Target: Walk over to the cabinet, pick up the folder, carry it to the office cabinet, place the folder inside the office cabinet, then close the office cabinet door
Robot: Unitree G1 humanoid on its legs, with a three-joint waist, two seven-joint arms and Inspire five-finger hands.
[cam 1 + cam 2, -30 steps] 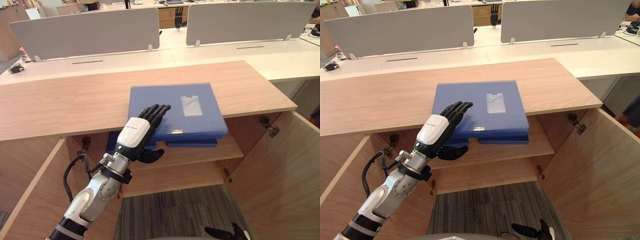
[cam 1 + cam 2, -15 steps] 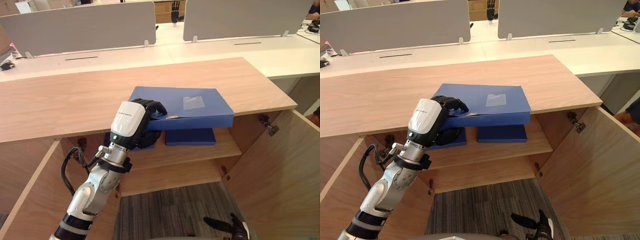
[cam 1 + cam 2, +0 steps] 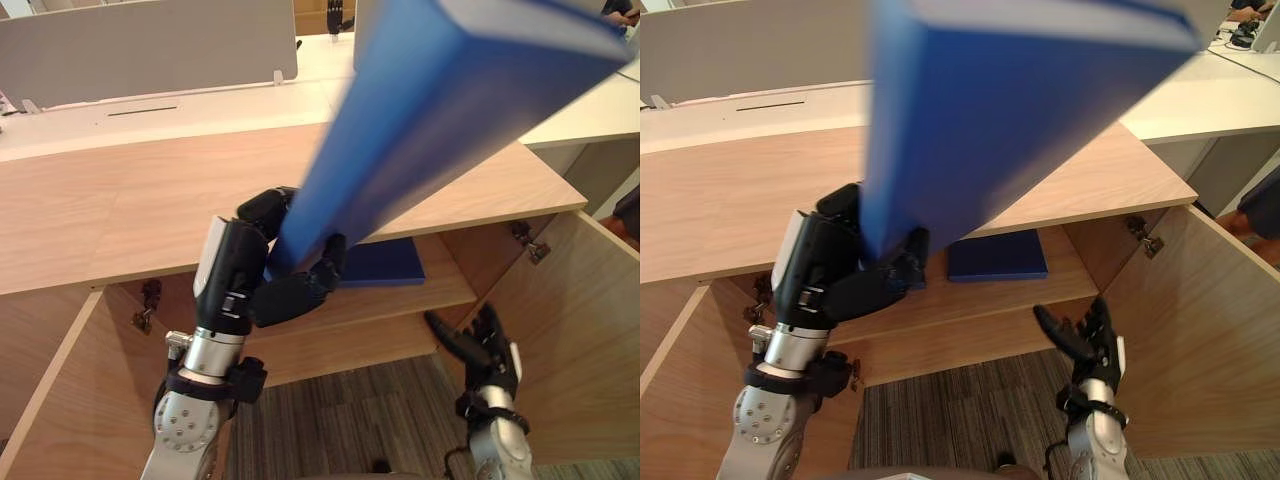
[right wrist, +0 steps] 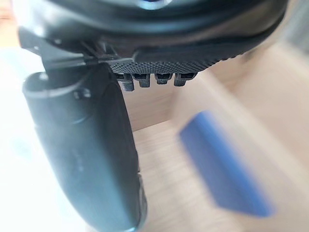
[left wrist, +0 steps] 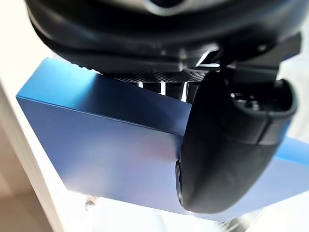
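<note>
I expect the blue folder point(image 3: 410, 120) to stay flat and closed when I carry it inside, because it sticks out straight while held only at its lower corner point(image 3: 290, 255).
A thick blue folder point(image 3: 440, 110) is lifted off the wooden cabinet top point(image 3: 110, 210) and tilts steeply up toward the camera. My left hand point(image 3: 265, 275) is shut on its lower corner, fingers over the top face and thumb underneath; the left wrist view shows the thumb point(image 5: 227, 150) pressed on the folder's blue side point(image 5: 111, 145). My right hand point(image 3: 480, 345) hangs open with spread fingers in front of the open cabinet, below the shelf, touching nothing. A second blue folder point(image 3: 385, 262) lies flat on the cabinet's inner shelf point(image 3: 400, 300).
Both cabinet doors stand open: the right door point(image 3: 590, 330) swings out toward me, the left door point(image 3: 60, 400) at the lower left. Behind the cabinet are white desks point(image 3: 150, 115) with grey divider screens point(image 3: 150, 55). Grey carpet point(image 3: 330, 420) lies below.
The left hand has raised the folder off the cabinet top, tipping it up steeply toward the camera. The right hand has risen into view before the open cabinet.
</note>
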